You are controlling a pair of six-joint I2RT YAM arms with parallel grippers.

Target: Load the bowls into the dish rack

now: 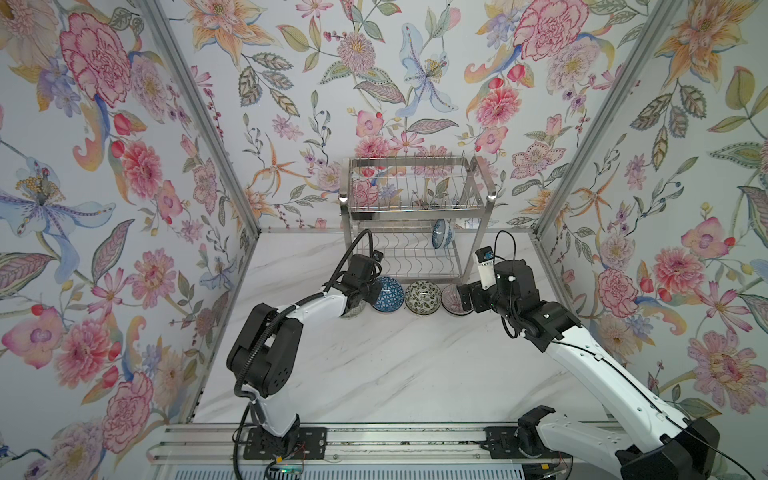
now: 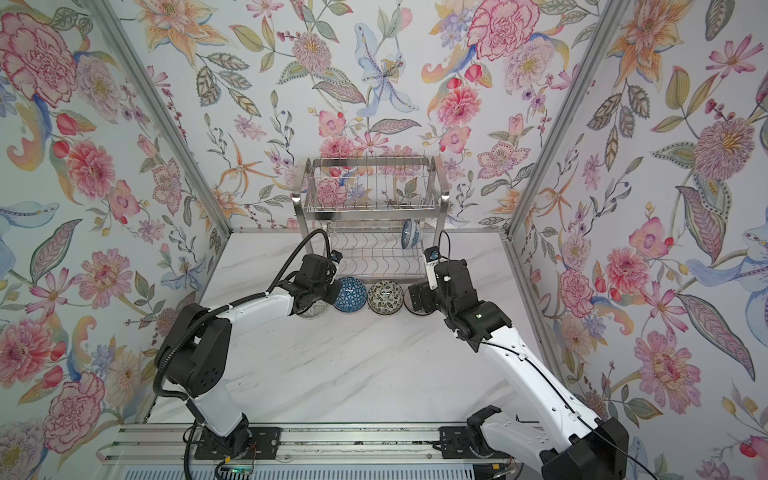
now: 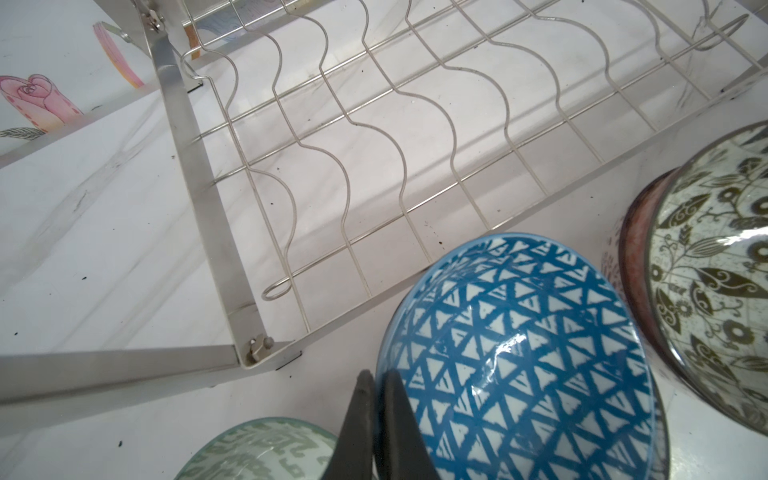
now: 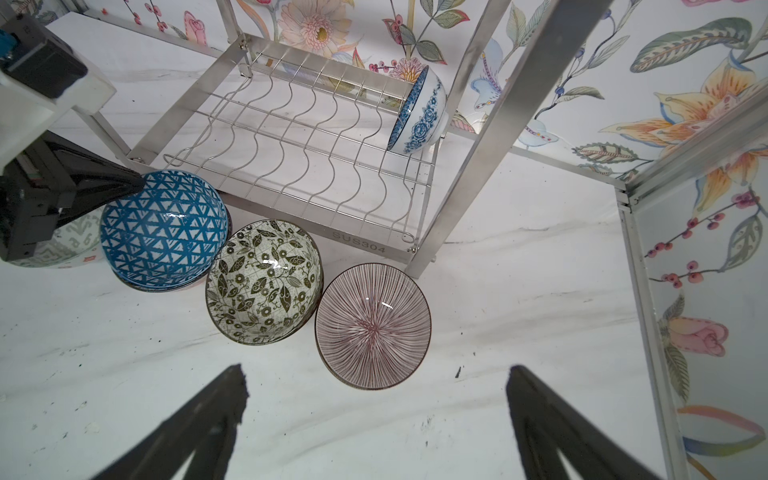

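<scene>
The slot (image 1: 424,242) beside the blue floral bowl is far from the robot's left gripper, so the robot should lift the blue triangle bowl (image 1: 388,295) and pass it to its right gripper.
Three bowls stand in a row on the table in front of the dish rack (image 1: 415,208): a blue triangle bowl (image 1: 388,294) (image 2: 350,294), an olive-and-cream floral bowl (image 1: 423,296) (image 4: 264,282) and a pink radial-line bowl (image 1: 453,298) (image 4: 372,326). My left gripper (image 3: 379,376) (image 1: 373,290) is shut on the left rim of the blue triangle bowl (image 3: 519,357), one finger inside and one outside. A blue floral bowl (image 1: 441,233) (image 4: 419,114) leans on its side at the right end of the rack's lower shelf. My right gripper (image 4: 376,374) hangs open beside the pink bowl, holding nothing.
A pale green patterned bowl (image 3: 257,453) (image 1: 353,309) sits under my left wrist, left of the blue one. The rack's front right leg (image 4: 465,166) stands close to the pink bowl. Flowered walls enclose the white marble table (image 1: 395,374).
</scene>
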